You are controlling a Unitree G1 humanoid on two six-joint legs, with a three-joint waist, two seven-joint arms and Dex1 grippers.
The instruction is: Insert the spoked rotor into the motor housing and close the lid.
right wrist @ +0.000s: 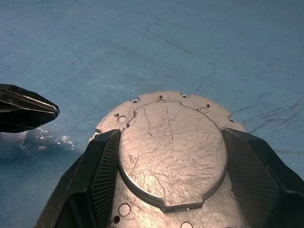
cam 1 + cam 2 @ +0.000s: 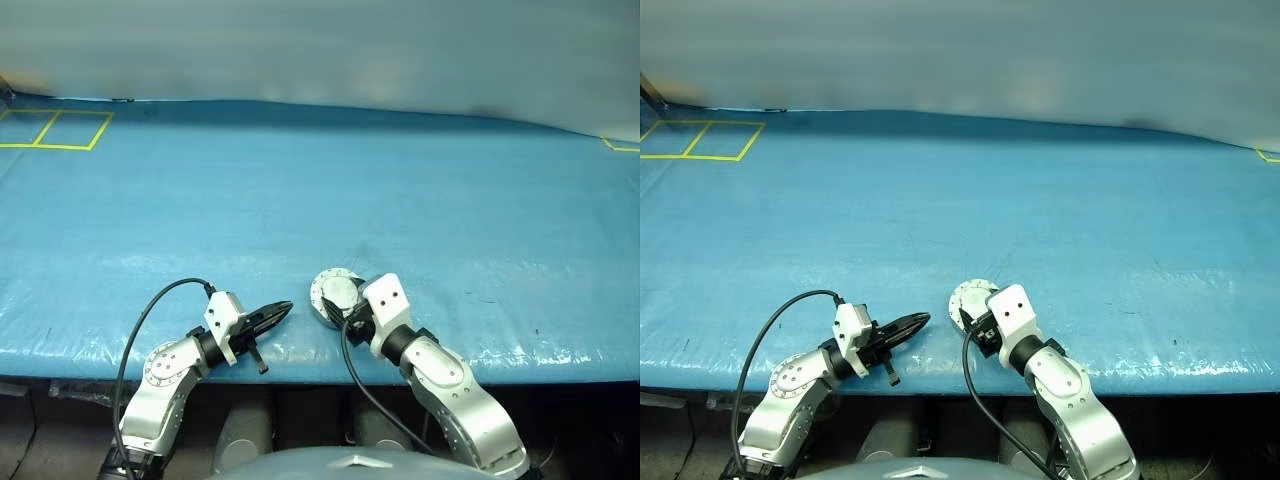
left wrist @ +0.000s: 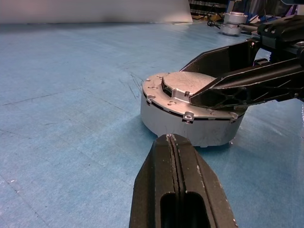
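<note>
The fingers of the robot's left gripper point low at the housing's side (image 3: 160, 117), below the lid, so the left gripper should move up and come down over the lid's rim (image 2: 318, 289).
The motor housing (image 2: 334, 299), a squat grey metal puck, sits near the front edge of the blue table. Its lid (image 1: 171, 147) lies flat on top, plain scratched grey face up. My right gripper (image 1: 170, 136) reaches over it, one black finger against each side of the lid's raised centre plate. My left gripper (image 2: 284, 309) is shut and holds nothing. It lies low over the table just left of the housing (image 3: 190, 128), its tip pointing at the housing a short gap away. The spoked rotor is hidden.
The blue table (image 2: 400, 200) stretches far ahead and to both sides. Yellow tape squares (image 2: 55, 130) mark its far left corner. The table's front edge runs just under both wrists. Black cables trail from each arm.
</note>
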